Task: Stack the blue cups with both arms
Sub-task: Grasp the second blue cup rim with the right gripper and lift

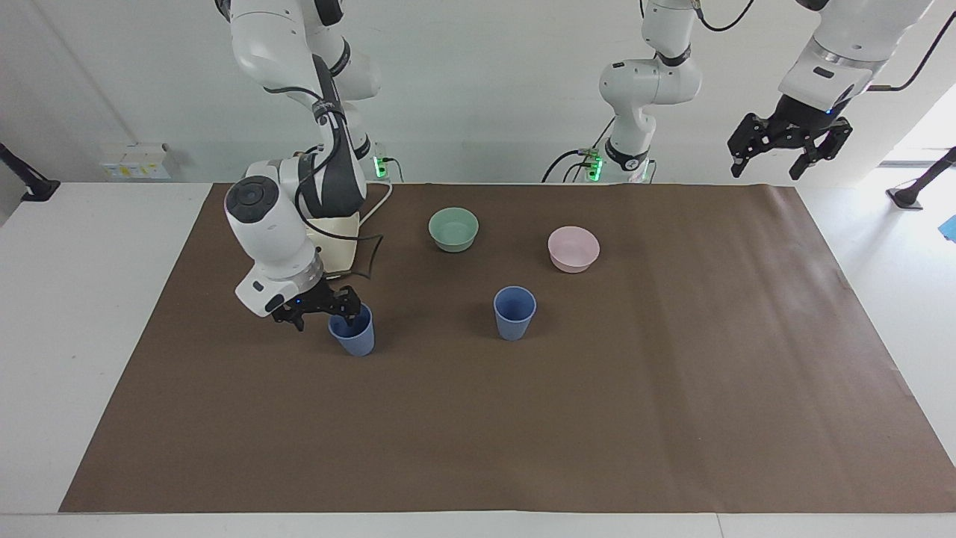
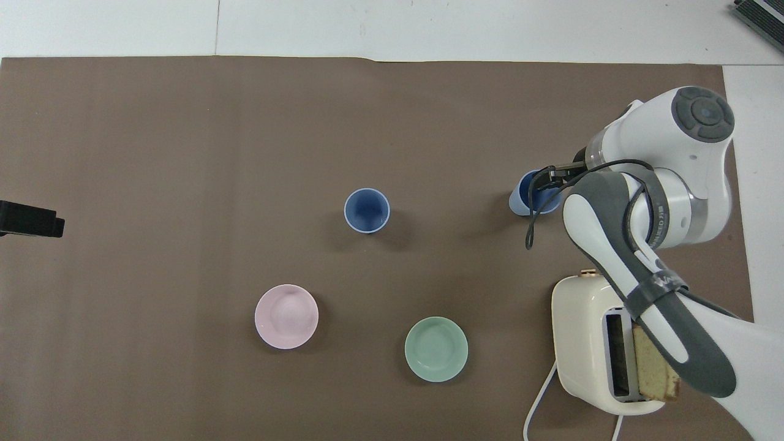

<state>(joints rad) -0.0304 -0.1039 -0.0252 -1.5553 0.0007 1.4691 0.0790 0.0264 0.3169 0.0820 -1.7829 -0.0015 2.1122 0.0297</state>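
Note:
I expect the blue cup at my right gripper [image 2: 530, 197] to go deep into the middle cup when I lower it, because the blue cup narrows [image 2: 516, 202] toward its base.
Two blue cups stand upright on the brown mat. One cup [image 1: 514, 312] is near the middle, also in the overhead view [image 2: 367, 210]. The other cup [image 1: 358, 340] stands toward the right arm's end of the table, also in the overhead view [image 2: 524, 199]. My right gripper [image 1: 323, 317] is down at this cup's rim, open, with one finger dipping into the cup's mouth and the other outside it; in the overhead view it [image 2: 547, 182] covers part of the rim. My left gripper [image 1: 769, 161] is open, empty and raised high over the mat at the left arm's end.
A green bowl [image 1: 453, 229] and a pink bowl [image 1: 573, 248] sit nearer to the robots than the cups. A cream toaster [image 2: 582, 343] with a bread slice [image 2: 655, 370] stands nearer to the robots than the right gripper's cup, with its cord [image 2: 539, 398].

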